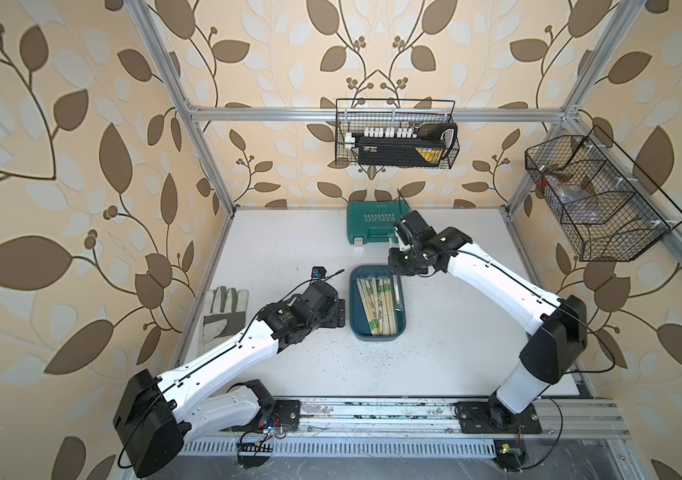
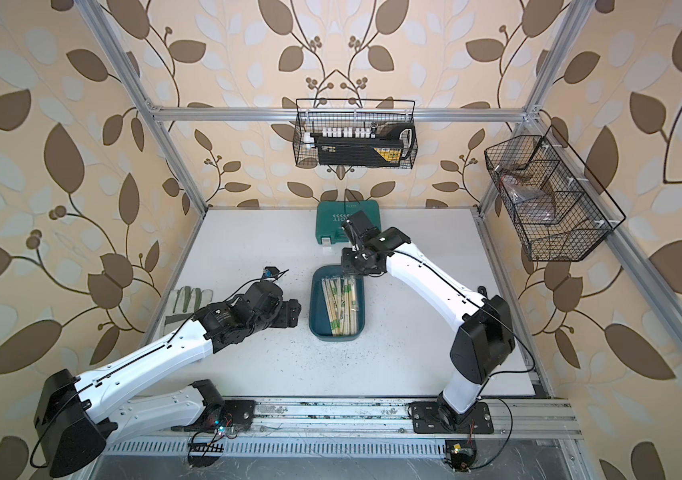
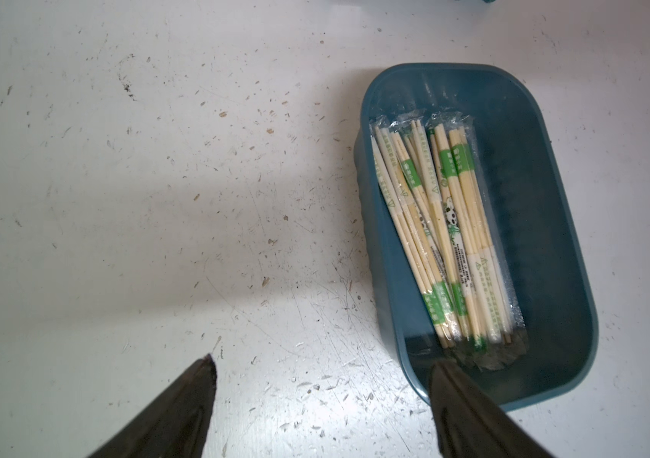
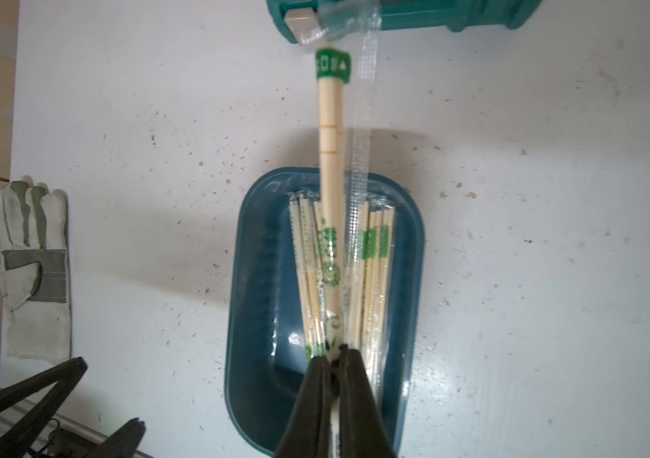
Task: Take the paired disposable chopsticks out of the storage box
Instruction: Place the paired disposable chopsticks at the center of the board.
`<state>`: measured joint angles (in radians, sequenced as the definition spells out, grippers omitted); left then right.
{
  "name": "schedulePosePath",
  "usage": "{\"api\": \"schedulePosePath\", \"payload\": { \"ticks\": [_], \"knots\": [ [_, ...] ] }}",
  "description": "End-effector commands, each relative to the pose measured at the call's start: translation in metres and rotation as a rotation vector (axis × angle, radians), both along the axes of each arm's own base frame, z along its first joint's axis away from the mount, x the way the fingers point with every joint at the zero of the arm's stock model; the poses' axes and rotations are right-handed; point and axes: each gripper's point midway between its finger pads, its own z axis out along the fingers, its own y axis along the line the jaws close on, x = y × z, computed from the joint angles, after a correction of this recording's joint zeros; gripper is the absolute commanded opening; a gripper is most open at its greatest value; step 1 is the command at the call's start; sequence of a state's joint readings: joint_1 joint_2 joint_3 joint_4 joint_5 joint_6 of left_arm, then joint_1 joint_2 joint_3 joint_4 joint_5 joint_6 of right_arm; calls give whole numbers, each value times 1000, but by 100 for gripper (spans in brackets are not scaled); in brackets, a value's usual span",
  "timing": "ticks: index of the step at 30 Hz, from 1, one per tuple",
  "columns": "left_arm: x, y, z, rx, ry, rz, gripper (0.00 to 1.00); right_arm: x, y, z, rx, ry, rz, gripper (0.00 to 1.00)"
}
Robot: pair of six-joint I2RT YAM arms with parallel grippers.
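Observation:
My right gripper should keep carrying the raised chopstick pair, which is clear of the other pairs, until it lies on the tabletop (image 1: 414, 310) beside the storage box.
The storage box (image 1: 379, 337) is a teal tray at mid-table with several wrapped chopstick pairs (image 1: 376, 303) lying lengthwise in it. In the right wrist view my right gripper (image 4: 333, 351) is shut on the middle of a single chopstick pair (image 4: 331, 138). That pair is raised above the box (image 4: 252, 317) and the other pairs (image 4: 307, 269), with its far end toward the green case. My left gripper (image 3: 321, 361) stands open and empty just left of the box (image 3: 545, 238), one fingertip (image 3: 440, 370) over the box's near corner. In a top view the left gripper (image 1: 342, 312) is beside the tray's left rim.
A green tool case (image 1: 374, 224) lies behind the box. A work glove (image 1: 225, 311) sits at the table's left edge. Black wire baskets hang on the back wall (image 1: 397, 137) and the right wall (image 1: 597, 199). Bare white table lies in front of and to the right of the box.

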<state>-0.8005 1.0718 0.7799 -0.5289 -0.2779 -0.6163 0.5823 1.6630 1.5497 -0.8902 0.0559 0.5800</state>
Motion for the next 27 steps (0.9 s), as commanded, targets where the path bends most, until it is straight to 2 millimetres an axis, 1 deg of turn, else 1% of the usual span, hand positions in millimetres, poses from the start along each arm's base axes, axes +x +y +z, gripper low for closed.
{"api": "schedulePosePath", "payload": {
  "ticks": [1,4,7,12,16,22,27],
  "knots": [
    [2,-6,17,-26,-48,-29,88,-13,-33,-29,-104,68,29,7],
    [3,-5,16,-25,-55,-28,88,-16,-50,-49,-144,93,12,7],
    [4,-5,14,-15,-55,-29,88,-14,-55,-66,-175,98,2,7],
    [4,-6,6,14,-24,-32,88,-9,-55,-102,-202,145,-12,7],
    [4,-6,5,14,-25,-31,88,-4,-54,-128,-217,184,-34,7],
    [3,-2,2,21,-25,-23,88,2,-52,-151,-216,207,-59,7],
    [2,-2,1,23,-21,-21,88,-3,-54,-164,-220,242,-83,7]
  ]
}}
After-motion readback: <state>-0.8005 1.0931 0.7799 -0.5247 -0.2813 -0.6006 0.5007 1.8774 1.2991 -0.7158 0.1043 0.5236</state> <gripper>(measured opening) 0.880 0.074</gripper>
